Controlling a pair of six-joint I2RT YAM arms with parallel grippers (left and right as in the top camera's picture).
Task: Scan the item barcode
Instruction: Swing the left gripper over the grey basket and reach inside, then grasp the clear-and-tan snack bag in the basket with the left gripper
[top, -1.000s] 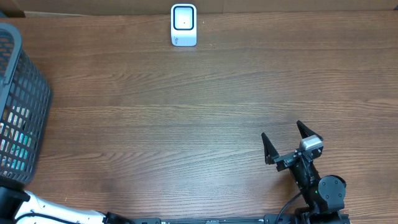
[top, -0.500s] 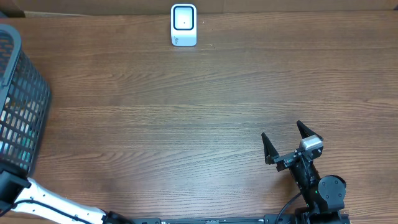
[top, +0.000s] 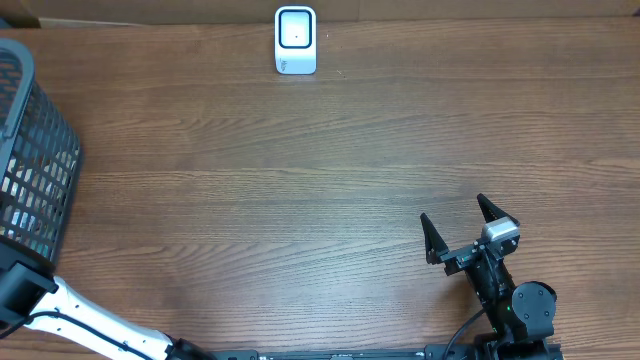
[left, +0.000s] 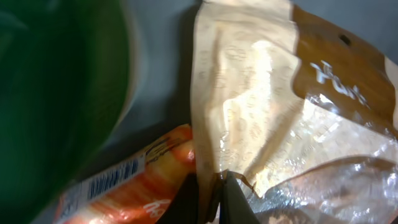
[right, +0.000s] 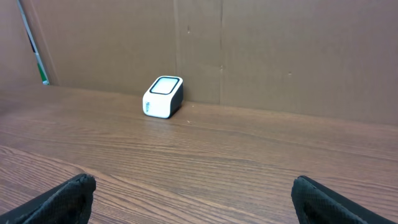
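My left gripper pinches the snack bag over the orange packet by just the crinkled side edge (left: 208, 152), so next I should open and move over the bag's broad clear part.
In the left wrist view my left gripper (left: 213, 186) is shut on the crinkled lower edge of a tan and brown snack bag (left: 249, 99), the item, down inside the basket. No barcode shows on that bag. Under it lies an orange packet (left: 155, 165) with a printed barcode (left: 109, 180). The white scanner (top: 295, 40) stands at the table's far edge, also in the right wrist view as the scanner (right: 163, 96). My right gripper (top: 460, 230) rests open near the front right, far from the scanner, with nothing between its fingers (right: 68, 196).
A dark mesh basket (top: 40, 170) stands at the table's left edge, with packets showing through its wall. A blurred green thing (left: 56, 93) fills the left of the left wrist view. A cardboard wall (right: 249, 50) backs the table behind the scanner.
The left arm's white link at the bottom left corner has swung upward and the basket wall has shifted slightly. The left gripper has closed. The right arm has not moved.
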